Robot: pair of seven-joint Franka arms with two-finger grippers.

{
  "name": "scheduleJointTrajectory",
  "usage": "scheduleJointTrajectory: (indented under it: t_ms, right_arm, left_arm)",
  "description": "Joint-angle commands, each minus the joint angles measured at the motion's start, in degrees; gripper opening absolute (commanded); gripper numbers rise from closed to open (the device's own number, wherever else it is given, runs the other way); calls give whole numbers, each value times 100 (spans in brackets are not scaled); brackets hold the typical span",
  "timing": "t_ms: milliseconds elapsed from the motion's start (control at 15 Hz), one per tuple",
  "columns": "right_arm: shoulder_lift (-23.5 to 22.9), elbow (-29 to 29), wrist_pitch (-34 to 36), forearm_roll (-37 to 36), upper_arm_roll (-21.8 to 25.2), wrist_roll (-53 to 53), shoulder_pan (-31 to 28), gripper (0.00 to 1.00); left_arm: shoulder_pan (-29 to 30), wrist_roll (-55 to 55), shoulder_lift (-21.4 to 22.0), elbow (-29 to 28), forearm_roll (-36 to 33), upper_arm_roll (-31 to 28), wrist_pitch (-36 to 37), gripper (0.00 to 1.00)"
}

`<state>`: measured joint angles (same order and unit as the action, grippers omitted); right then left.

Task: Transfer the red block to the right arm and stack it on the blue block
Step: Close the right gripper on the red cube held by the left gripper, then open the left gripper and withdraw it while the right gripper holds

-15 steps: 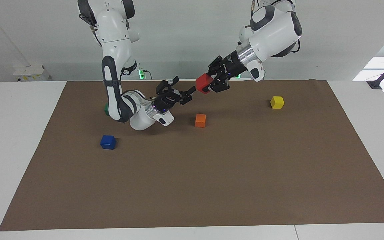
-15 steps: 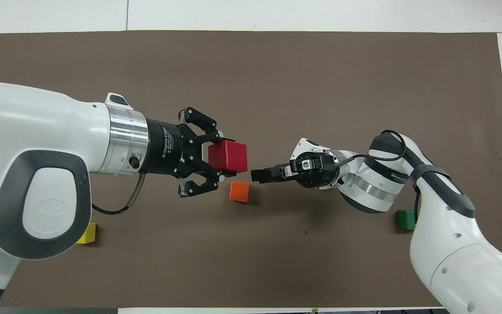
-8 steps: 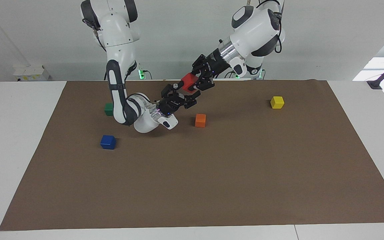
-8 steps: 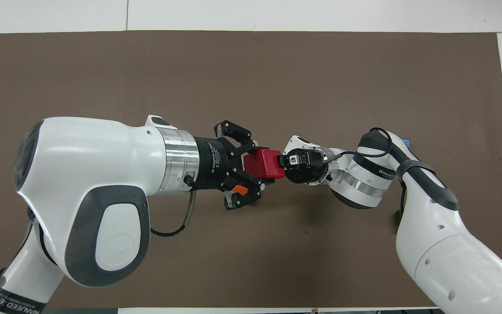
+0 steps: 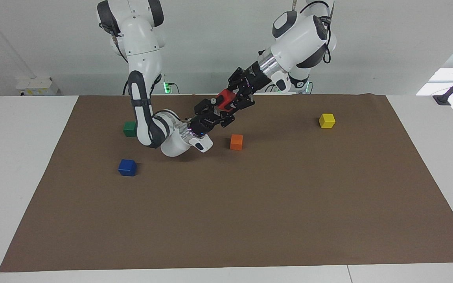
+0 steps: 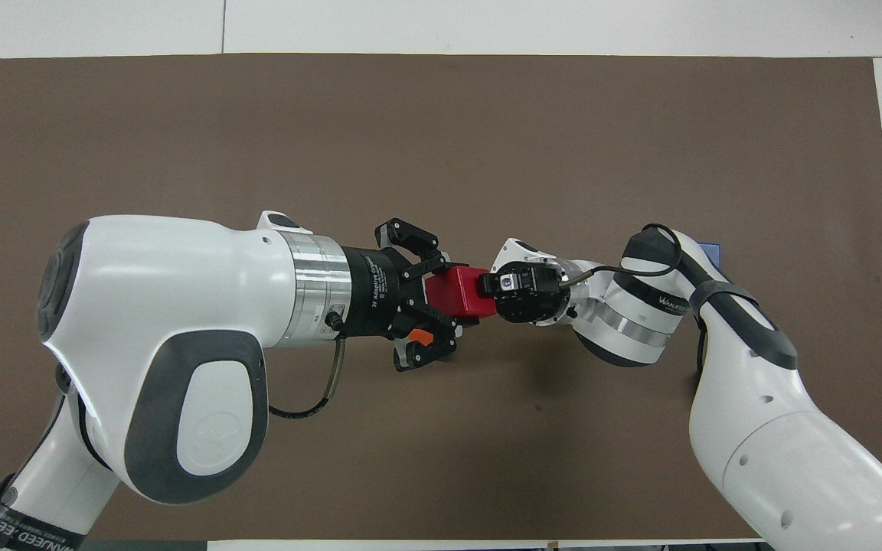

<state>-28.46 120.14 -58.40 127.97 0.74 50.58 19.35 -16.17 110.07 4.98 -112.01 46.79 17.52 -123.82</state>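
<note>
Both of the robot's grippers are around the red block (image 6: 454,292), so the left gripper should open and move clear before the right gripper takes it to the blue block (image 5: 127,168).
My left gripper (image 5: 230,100) is shut on the red block (image 5: 223,98) and holds it in the air over the brown mat (image 5: 250,204), above a spot beside the orange block. My right gripper (image 5: 217,110) meets it from the right arm's end, its open fingers straddling the red block. In the overhead view the red block (image 6: 452,289) sits between the left gripper (image 6: 449,295) and the right gripper (image 6: 488,286). The blue block (image 5: 127,167) lies on the mat toward the right arm's end, apart from both grippers.
An orange block (image 5: 236,142) lies on the mat under the meeting grippers. A green block (image 5: 129,128) lies beside the right arm's elbow, nearer to the robots than the blue block. A yellow block (image 5: 326,120) lies toward the left arm's end.
Both grippers moved together: the left brought the red block toward the right arm's end, and the right gripper closed the gap until its fingers came around the block.
</note>
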Motion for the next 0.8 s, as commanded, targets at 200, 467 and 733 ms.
scheduleJointTrajectory:
  t_ms: [200,467,733]
  right_arm:
    - [-55,-78,-171,88,-21,66,16,0]
    - [-28,-70,-189,97,-21,75,16,0]
    - [42,-78,-250,97,-21,66,16,0]
  left_arm:
    - [-1,32,249,-225,84,-56,112,0]
    - [305,32,371,-190,-3,-82,392,100]
    - [1368,-659,810,-120,-346,-108,1481,100]
